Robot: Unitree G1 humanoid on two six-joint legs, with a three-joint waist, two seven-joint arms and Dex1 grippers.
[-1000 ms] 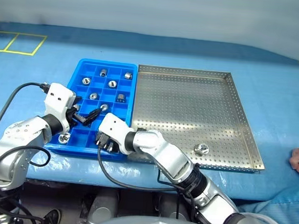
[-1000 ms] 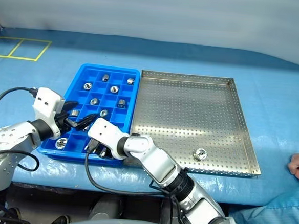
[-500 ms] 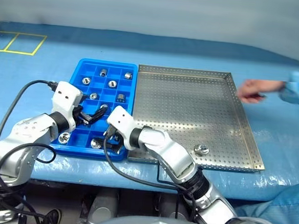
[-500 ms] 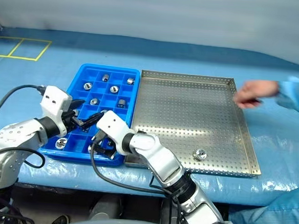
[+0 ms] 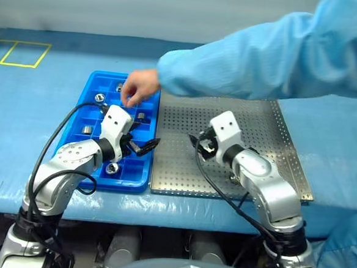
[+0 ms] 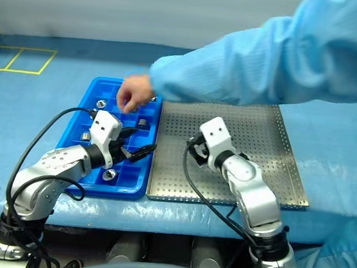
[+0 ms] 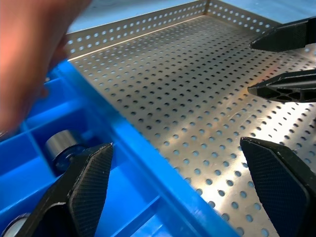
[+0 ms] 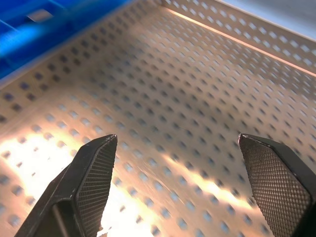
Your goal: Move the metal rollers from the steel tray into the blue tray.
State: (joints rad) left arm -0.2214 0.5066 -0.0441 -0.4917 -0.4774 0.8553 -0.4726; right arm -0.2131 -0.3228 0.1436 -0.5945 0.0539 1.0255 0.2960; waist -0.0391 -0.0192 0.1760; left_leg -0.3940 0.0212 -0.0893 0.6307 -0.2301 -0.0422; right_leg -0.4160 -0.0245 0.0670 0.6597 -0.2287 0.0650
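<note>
A metal roller [image 5: 234,178] lies by itself near the front edge of the steel tray, so my open right gripper should keep moving there until its fingers are around the roller.
The blue tray [image 5: 126,182] lies left of the steel tray [image 5: 176,170], the two side by side. Metal rollers sit in its compartments, one at the back [image 5: 99,97], one at the left [image 5: 87,129] and one near the front [image 5: 112,167]. My left gripper [image 5: 143,145] hangs open and empty over the blue tray's right edge; its wrist view shows a roller [image 7: 61,145] just inside that edge. My right gripper [image 5: 197,143] is open and empty above the steel tray's perforated floor [image 8: 163,123]. My right arm covers part of the steel tray's front.
A person's arm in a light blue sleeve [image 5: 264,54] reaches across the steel tray, with the hand [image 5: 139,88] over the back of the blue tray, just beyond my left gripper. Yellow tape lines [image 5: 19,52] mark the blue table cover at the far left.
My right gripper has opened and swung from the blue tray's front over to the steel tray. The left gripper moved right. The person's arm has reached in over both trays.
</note>
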